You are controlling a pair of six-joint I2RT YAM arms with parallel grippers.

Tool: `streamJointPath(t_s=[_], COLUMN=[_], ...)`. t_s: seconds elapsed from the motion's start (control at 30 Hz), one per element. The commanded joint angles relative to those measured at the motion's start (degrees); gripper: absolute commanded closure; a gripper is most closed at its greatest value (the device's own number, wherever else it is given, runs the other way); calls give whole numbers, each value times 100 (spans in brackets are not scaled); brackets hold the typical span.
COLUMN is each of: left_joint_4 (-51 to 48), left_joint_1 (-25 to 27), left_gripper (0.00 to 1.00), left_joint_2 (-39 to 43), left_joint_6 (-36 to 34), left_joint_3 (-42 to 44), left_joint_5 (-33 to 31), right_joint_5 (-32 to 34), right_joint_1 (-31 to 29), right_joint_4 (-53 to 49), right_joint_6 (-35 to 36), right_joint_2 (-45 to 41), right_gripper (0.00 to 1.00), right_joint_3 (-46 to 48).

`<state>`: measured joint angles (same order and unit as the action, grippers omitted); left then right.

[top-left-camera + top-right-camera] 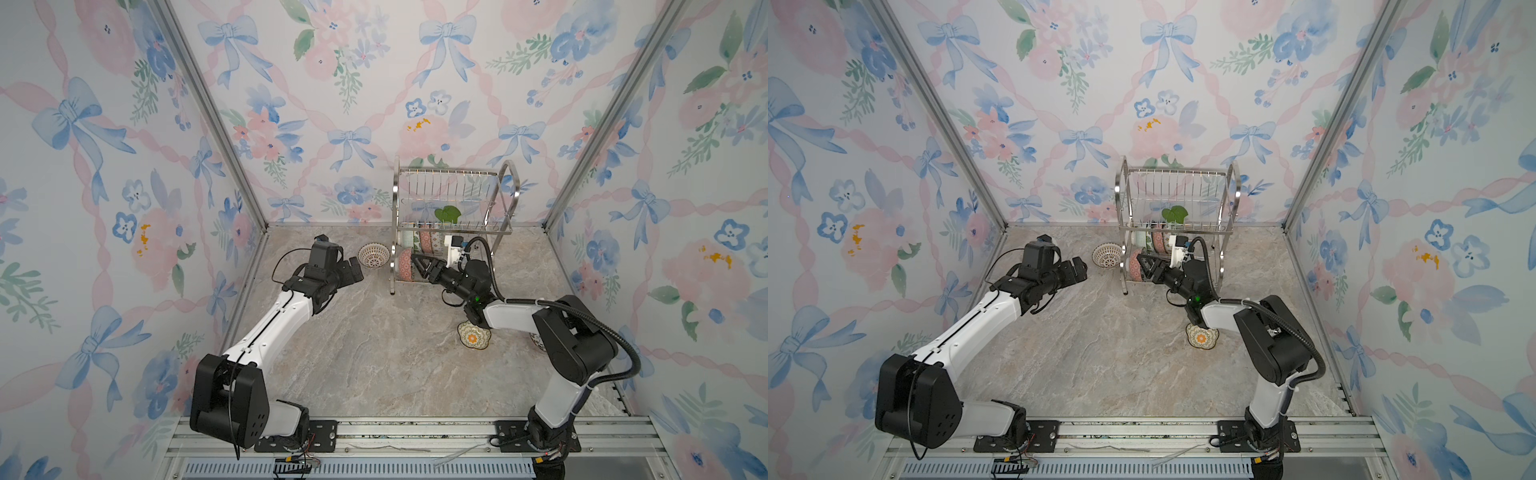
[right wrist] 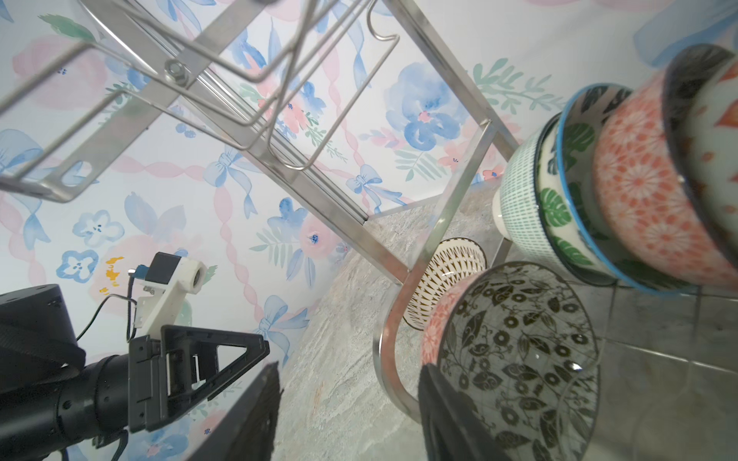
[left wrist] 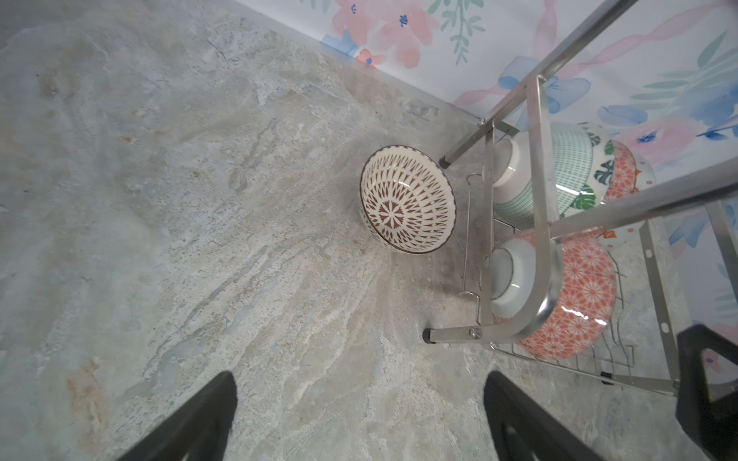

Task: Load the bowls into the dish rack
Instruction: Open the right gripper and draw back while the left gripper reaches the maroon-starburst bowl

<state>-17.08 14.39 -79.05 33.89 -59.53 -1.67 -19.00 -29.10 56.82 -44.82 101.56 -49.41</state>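
My left gripper should first move the brown lattice bowl to the floor in front [image 1: 410,320], because the rack's side frame [image 1: 393,256] stands between the bowl and my right gripper.
The dish rack [image 1: 453,170] [image 1: 1177,170] stands at the back of the floor. On its lower tier a coral bowl with a dark floral inside [image 1: 404,264] [image 2: 519,351] stands on edge. My right gripper [image 1: 417,266] [image 2: 351,367] is open at that bowl's rim, one finger in front of the bowl's inside. Only floor and rack frame show between the fingers. Behind it a row of bowls [image 1: 424,239] [image 2: 527,199] stands on edge. A brown lattice bowl [image 1: 373,254] [image 3: 407,199] sits on the floor left of the rack. My left gripper [image 1: 353,272] [image 3: 359,379] hovers open short of it, holding nothing.
A scalloped yellow-orange bowl [image 1: 473,336] [image 1: 1202,336] lies on the floor under my right forearm. Another bowl [image 1: 536,340] shows partly behind the right arm. A green leaf shape [image 1: 448,214] shows at the rack's upper tier. Papered walls close in the back and both sides.
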Motion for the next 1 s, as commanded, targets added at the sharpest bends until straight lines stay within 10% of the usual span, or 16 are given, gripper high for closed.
streamJointPath(t_s=[0.0,0.37,0.97], left_joint_4=[-137,-181,-346], left_joint_1=[-125,-472,-429], left_gripper=[2,2,21], left_joint_2=[-173,-1498,-4273], left_joint_6=[-9,74,106], left_joint_3=[-74,-996,-3348], left_joint_5=[312,1041,1045], right_joint_5=[238,389,872], right_joint_1=[-87,-109,-760], right_joint_4=[-617,-1443,-3347], right_joint_6=[609,1353,2758], right_joint_2=[-178,-913,-2029], right_gripper=[38,3,4], right_joint_3=[108,225,60])
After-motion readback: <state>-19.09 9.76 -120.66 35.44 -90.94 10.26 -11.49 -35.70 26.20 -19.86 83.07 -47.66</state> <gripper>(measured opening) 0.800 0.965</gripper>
